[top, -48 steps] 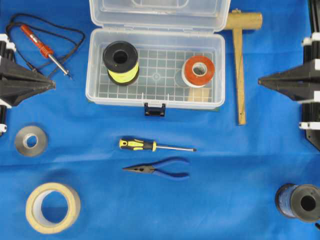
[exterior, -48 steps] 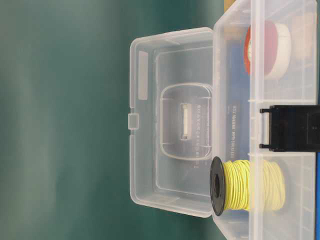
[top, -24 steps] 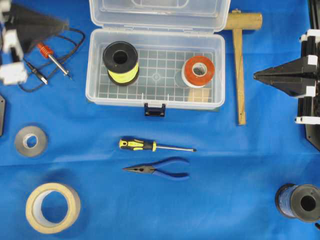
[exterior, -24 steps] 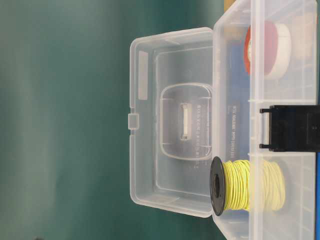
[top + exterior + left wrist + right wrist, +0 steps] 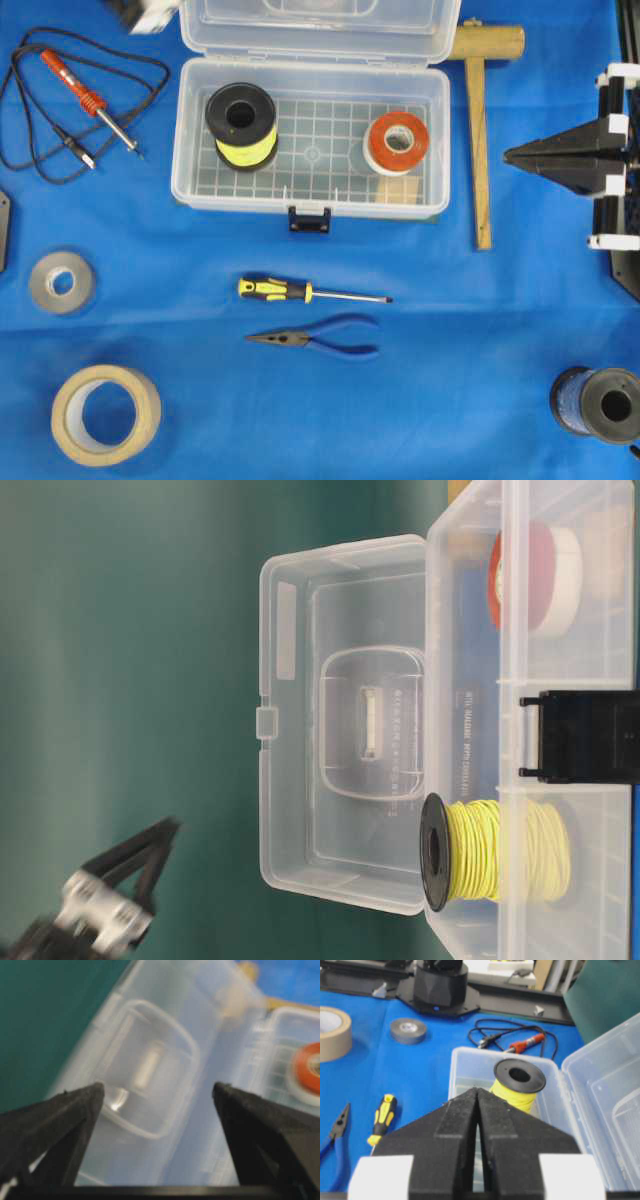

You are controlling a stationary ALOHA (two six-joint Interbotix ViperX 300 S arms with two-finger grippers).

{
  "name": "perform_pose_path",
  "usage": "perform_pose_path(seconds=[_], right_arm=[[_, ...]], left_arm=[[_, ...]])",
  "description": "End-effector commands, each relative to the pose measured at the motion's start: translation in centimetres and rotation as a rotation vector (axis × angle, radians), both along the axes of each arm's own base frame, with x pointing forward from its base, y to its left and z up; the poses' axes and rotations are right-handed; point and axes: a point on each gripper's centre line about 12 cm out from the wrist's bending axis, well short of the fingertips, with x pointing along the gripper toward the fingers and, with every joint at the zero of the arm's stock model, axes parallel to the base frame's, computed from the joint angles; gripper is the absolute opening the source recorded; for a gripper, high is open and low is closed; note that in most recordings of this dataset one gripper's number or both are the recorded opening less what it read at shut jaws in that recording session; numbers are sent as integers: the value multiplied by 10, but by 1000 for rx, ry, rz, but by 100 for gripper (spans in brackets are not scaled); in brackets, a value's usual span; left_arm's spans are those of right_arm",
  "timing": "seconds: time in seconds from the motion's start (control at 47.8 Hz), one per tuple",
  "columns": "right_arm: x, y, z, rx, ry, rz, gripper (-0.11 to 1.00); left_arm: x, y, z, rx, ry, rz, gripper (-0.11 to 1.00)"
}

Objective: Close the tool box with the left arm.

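The lid leans back (image 5: 320, 24) from the tool box, and my left gripper is over it. I should go down behind the lid's top edge (image 5: 284, 794) and swing the lid forward.
The translucent tool box (image 5: 200, 190) stands open at the back centre. Its lid (image 5: 320, 30) is raised behind it and the black latch (image 5: 309, 218) hangs at the front. A yellow wire spool (image 5: 241, 125) and an orange tape roll (image 5: 397, 142) sit on its gridded floor. My left gripper (image 5: 159, 1087) is open and empty. It is off the table, beyond the lid's top edge and facing the lid (image 5: 165, 1025). It shows blurred in the table-level view (image 5: 160, 850) and is apart from the lid (image 5: 300, 730). My right gripper (image 5: 510, 155) is shut and empty, to the right of the box.
A soldering iron (image 5: 90, 95) with its cable lies back left. A grey tape roll (image 5: 60, 283) and masking tape (image 5: 105, 415) lie at the left. A screwdriver (image 5: 300, 291) and pliers (image 5: 320, 338) lie in front of the box. A wooden T-piece (image 5: 480, 130) lies right of it, and a blue spool (image 5: 598, 405) front right.
My left arm has swung from the table's left edge up to the back left, above the lid's left end, and its jaws have opened. My right gripper has shifted slightly. The box has not moved.
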Motion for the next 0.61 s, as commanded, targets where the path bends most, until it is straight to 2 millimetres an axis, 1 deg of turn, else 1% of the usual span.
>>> perform_pose_path(seconds=[0.0, 0.126, 0.147, 0.272, 0.314, 0.377, 0.44, 0.503, 0.586], right_arm=[[4, 0, 6, 4, -8, -1, 0], [5, 0, 4, 5, 1, -1, 0], [5, 0, 3, 3, 3, 0, 0], [6, -1, -1, 4, 17, -2, 0], [7, -1, -1, 6, 19, -2, 0], [7, -1, -1, 5, 21, -2, 0], [7, -1, -2, 7, 24, -2, 0], [7, -1, -2, 7, 24, -2, 0], [7, -1, -3, 5, 26, -2, 0]], left_arm=[[12, 20, 9, 27, 25, 4, 90], [25, 47, -2, 26, 85, 19, 90], [26, 55, -5, 20, 95, 30, 90], [33, 79, -22, -3, 139, 58, 90], [34, 85, -27, -12, 151, 64, 90], [35, 91, -38, -30, 171, 73, 90], [36, 93, -47, -45, 191, 73, 90], [36, 93, -56, -65, 210, 73, 90], [38, 86, -61, -86, 236, 57, 90]])
